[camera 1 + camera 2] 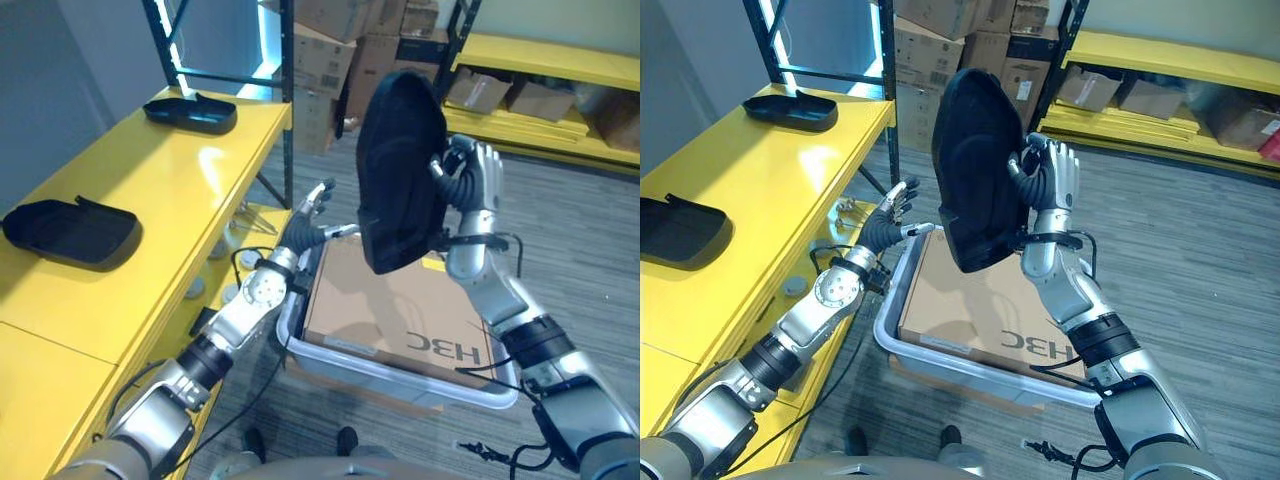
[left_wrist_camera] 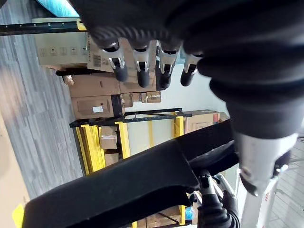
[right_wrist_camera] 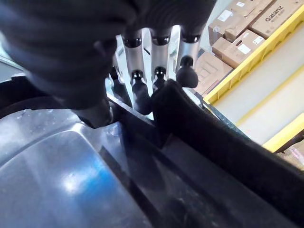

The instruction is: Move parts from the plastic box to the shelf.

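Held only by its edge (image 1: 442,190), the black part (image 1: 398,175) stands straight, so I expect it to stay stiff and upright when I carry it with my left gripper.
A large black moulded part (image 1: 400,170) hangs upright in the air above the plastic box (image 1: 400,372). My right hand (image 1: 470,185) grips its right edge, fingers (image 3: 142,92) curled over the rim and thumb against the part's face. The same part (image 2: 142,185) shows in the left wrist view. My left hand (image 1: 312,212) hovers open just left of the box's far left corner, fingers (image 2: 140,66) straight, touching nothing. Two more black parts lie on the yellow shelf (image 1: 150,190): one near (image 1: 70,232), one far (image 1: 190,112).
A brown cardboard carton (image 1: 400,310) fills the inside of the box. Stacked cardboard cartons (image 1: 335,60) stand beyond the shelf's dark upright post (image 1: 287,90). Another yellow rack (image 1: 540,80) with boxes runs along the back right. Grey floor lies between.
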{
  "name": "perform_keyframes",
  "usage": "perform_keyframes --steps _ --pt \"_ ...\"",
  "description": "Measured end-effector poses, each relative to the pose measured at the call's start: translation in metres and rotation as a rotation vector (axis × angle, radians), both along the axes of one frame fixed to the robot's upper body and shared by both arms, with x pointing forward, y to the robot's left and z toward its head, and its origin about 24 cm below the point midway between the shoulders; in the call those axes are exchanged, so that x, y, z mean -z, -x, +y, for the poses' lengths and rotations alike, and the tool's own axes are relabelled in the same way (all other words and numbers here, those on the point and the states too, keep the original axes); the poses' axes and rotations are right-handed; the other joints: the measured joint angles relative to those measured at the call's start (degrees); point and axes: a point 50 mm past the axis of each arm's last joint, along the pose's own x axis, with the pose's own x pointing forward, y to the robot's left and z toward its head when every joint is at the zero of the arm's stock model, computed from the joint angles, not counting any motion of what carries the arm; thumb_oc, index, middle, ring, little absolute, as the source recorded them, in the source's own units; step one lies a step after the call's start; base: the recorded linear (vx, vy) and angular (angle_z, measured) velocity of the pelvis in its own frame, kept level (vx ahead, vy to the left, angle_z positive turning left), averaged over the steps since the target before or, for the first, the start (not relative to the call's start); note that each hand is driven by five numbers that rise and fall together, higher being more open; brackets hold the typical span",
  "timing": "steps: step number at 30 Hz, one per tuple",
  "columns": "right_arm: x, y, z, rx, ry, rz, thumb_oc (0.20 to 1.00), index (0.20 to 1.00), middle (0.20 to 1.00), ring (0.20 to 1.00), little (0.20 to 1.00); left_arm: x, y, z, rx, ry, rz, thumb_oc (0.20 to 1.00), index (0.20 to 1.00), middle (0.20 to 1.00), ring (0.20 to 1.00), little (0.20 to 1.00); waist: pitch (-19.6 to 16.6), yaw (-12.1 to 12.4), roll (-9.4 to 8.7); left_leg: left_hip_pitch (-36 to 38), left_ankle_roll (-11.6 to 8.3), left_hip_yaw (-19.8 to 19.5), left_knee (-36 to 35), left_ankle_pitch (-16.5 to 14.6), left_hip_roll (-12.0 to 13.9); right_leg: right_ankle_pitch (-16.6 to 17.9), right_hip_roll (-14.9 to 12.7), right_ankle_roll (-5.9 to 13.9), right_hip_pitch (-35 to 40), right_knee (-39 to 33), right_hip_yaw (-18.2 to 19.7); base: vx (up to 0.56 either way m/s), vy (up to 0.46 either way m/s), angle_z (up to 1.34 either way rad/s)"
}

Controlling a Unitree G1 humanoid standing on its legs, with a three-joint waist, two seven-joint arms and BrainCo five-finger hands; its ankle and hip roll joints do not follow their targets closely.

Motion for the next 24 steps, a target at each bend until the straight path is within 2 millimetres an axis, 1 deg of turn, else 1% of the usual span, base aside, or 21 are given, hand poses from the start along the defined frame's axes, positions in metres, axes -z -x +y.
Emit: perform_keyframes --steps 1,2,6,11,13,18,21,24 --pt "-0.002 -0.003 0.009 -0.030 0.022 0.004 0.200 0.200 0.200 0.200 0.200 -0.001 0.000 0.000 0.003 -0.012 -0.012 1.000 1.000 1.000 1.000 1.000 0.00 0.00 0.01 -0.01 0.00 -0.02 0.02 0.02 0.00 0.01 -0.01 0.00 0.00 0.01 -0.03 0.00 0.000 0.00" --pt "-0.008 -0.007 0.018 -0.063 0.040 -0.001 0.200 0.200 0.200 0.200 0.200 -0.002 -0.001 -0.001 0.007 -0.014 -0.016 1.000 1.000 1.000 1.000 1.000 -0.01 0.02 0.01 -0.01 -0.05 -0.07 0.03 0.06 0.00 0.01 0.00 -0.01 0.02 0.04 -0.07 0.00 0.000 0.00" --pt "-0.017 -0.015 0.027 -0.081 0.043 -0.012 0.200 0.200 0.200 0.200 0.200 -0.001 0.001 -0.004 0.025 -0.045 -0.027 1.000 1.000 1.000 1.000 1.000 -0.01 0.19 0.01 -0.01 -0.06 -0.27 0.05 0.09 -0.03 0.02 0.01 -0.02 0.12 0.12 -0.20 0.00 0.004 0.01" --pt "-0.024 -0.017 0.037 -0.126 0.046 -0.028 0.200 0.200 0.200 0.200 0.200 0.004 0.003 -0.005 0.035 -0.092 -0.021 1.000 1.000 1.000 1.000 1.000 -0.02 0.29 0.02 0.02 -0.05 -0.49 0.06 0.08 -0.08 0.03 0.00 -0.03 0.25 0.12 -0.33 0.00 0.003 0.01" --pt "-0.024 -0.017 0.039 -0.135 0.040 -0.028 0.200 0.200 0.200 0.200 0.200 0.004 0.003 -0.005 0.033 -0.094 -0.017 1.000 1.000 1.000 1.000 1.000 -0.02 0.30 0.02 0.03 -0.05 -0.55 0.06 0.08 -0.08 0.03 0.01 -0.03 0.29 0.12 -0.37 0.00 0.000 0.00" --pt "-0.021 -0.016 0.058 -0.212 -0.015 0.000 0.200 0.200 0.200 0.200 0.200 0.015 0.000 -0.005 0.005 -0.104 0.030 1.000 1.000 1.000 1.000 1.000 -0.02 -0.09 0.03 0.38 -0.07 -0.21 0.06 0.06 -0.06 0.02 0.01 -0.02 0.36 0.06 -0.01 0.00 0.007 -0.04" --pt "-0.019 -0.016 0.066 -0.252 -0.061 0.019 0.200 0.200 0.200 0.200 0.200 0.016 -0.001 -0.006 -0.022 -0.093 0.035 1.000 1.000 1.000 1.000 1.000 -0.03 -0.21 0.04 0.46 -0.07 0.00 0.05 0.05 -0.07 0.00 -0.02 0.01 0.33 -0.15 0.19 0.01 0.019 -0.04" --pt "-0.015 -0.013 0.075 -0.299 -0.110 0.048 0.200 0.200 0.200 0.200 0.200 0.016 -0.003 -0.002 -0.064 -0.091 0.035 1.000 1.000 1.000 1.000 1.000 -0.03 -0.22 0.07 0.78 -0.14 0.59 0.04 -0.05 -0.02 0.04 -0.03 -0.04 0.31 -0.21 0.71 0.02 0.006 -0.10"
